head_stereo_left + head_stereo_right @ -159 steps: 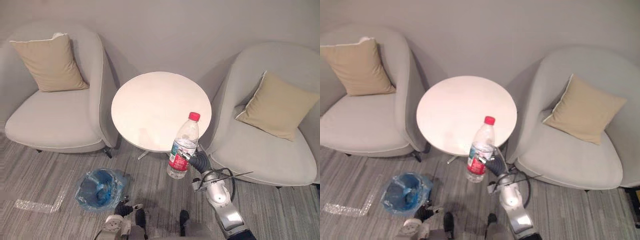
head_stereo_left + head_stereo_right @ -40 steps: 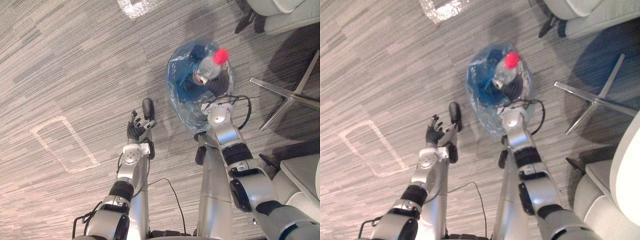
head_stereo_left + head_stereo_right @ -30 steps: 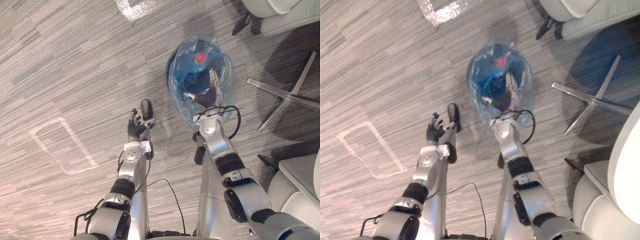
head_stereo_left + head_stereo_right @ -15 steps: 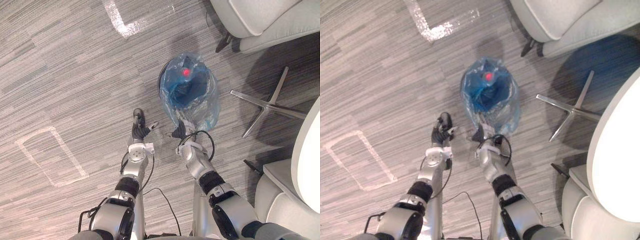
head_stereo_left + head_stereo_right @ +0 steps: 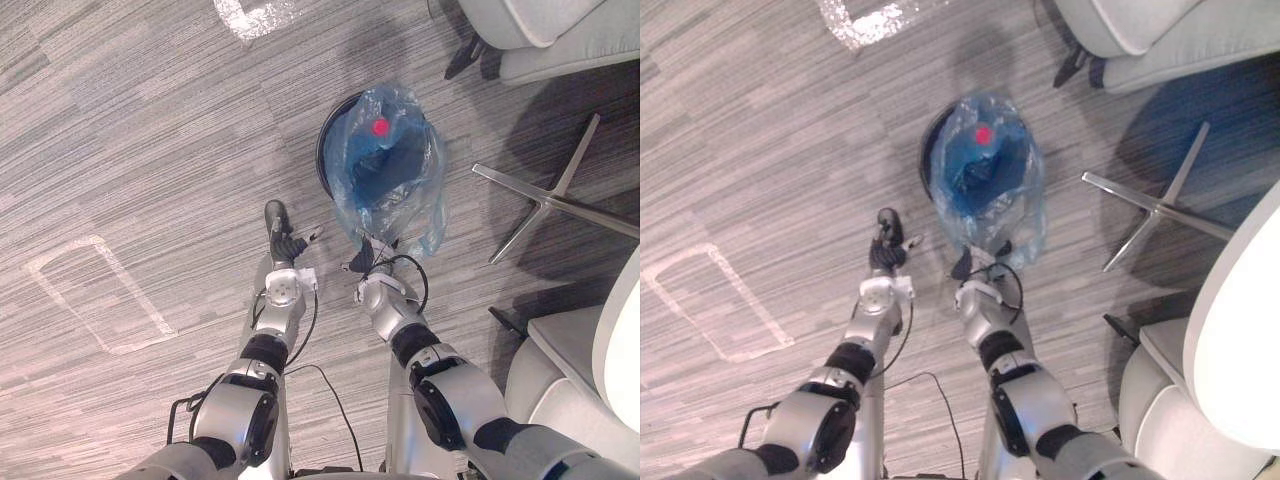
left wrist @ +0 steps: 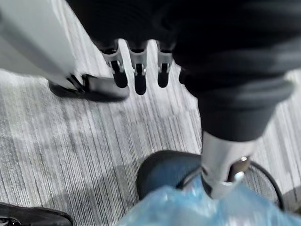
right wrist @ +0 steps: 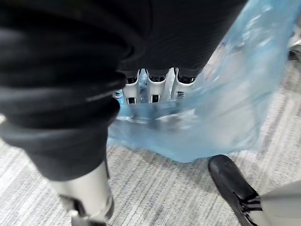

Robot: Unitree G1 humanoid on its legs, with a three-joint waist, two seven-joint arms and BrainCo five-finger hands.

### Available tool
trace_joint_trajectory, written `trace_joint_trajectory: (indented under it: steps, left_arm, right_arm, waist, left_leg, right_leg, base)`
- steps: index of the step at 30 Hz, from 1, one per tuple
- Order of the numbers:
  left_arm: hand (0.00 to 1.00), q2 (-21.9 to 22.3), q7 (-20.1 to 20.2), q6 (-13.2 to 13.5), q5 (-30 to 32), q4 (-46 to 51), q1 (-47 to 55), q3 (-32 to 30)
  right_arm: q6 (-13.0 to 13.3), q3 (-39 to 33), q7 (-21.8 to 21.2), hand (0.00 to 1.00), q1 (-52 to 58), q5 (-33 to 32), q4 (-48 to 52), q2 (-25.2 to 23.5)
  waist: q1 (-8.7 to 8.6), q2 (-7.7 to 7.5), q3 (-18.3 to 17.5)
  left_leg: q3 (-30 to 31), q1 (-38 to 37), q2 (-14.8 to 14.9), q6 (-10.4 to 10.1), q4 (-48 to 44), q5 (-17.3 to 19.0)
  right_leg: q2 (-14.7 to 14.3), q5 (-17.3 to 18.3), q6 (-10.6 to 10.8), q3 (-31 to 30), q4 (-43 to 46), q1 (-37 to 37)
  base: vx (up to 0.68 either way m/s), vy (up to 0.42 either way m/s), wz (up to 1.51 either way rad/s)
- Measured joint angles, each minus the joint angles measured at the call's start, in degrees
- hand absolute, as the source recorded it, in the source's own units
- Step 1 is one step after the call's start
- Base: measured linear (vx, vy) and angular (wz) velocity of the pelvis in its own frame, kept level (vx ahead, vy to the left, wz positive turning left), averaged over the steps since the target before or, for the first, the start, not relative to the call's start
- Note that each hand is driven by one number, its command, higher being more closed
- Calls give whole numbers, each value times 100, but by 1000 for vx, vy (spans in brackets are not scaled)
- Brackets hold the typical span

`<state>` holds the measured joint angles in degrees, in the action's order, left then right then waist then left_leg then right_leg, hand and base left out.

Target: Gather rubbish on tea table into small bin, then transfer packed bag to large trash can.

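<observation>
The bag's loose edge only hangs over the rim of the black bin. The blue bag should come free and leave the bin empty when I lift it up.
The small black bin stands on the floor, lined with a blue plastic bag whose loose edge hangs over the near side. A clear bottle with a red cap lies inside the bag. My right hand is at the near, hanging edge of the bag; in the right wrist view its straight fingers rest against the blue plastic. My left hand hovers open beside it, left of the bin, fingers straight and holding nothing.
A metal table base spreads on the floor right of the bin. A grey armchair stands beyond, and the white tea table's edge shows at right. Tape marks lie on the carpet at left.
My right hand carried the bottle from the table to the bin, let it go into the bag and drew back to the bag's near edge. The left hand came closer.
</observation>
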<state>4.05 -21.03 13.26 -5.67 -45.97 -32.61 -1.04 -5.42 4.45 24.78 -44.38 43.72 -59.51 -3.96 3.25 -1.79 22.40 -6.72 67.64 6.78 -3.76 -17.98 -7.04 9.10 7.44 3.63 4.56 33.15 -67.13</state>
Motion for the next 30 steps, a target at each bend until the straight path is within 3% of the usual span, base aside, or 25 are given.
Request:
trace_joint_trajectory:
  steps: [4,12,20,30]
  left_arm:
    - [0,-227,113,16,-89,372,10,-25]
    - [0,-200,245,-2,-122,497,29,-34]
    - [0,-82,389,-174,-117,586,600,-21]
    - [0,-123,559,-426,-108,544,1942,-23]
  right_arm:
    - [118,5,43,100,-68,-385,54,95]
    - [206,35,42,100,61,-662,809,304]
    - [309,539,100,100,1214,-1128,2668,281]
    - [437,987,-160,100,2843,-1713,4661,265]
  waist:
    - [43,0,0]
    - [63,0,-1]
    - [26,-2,-98]
    - [4,-57,-667]
  left_leg:
    - [14,7,-17,-5,32,-8]
    - [-60,-47,57,8,-145,-19]
    - [-176,-1128,304,-2,-328,281]
    - [-293,-2965,379,-93,99,417]
  right_leg:
    - [13,17,-10,6,49,-26]
    - [-31,13,-13,-17,57,91]
    - [-234,-16,-35,-49,-185,1259]
    - [-368,-115,1,12,-1155,3274]
  base:
    - [-29,-36,6]
    - [-12,-21,-4]
    - [-22,-31,-18]
    - [57,-28,-7]
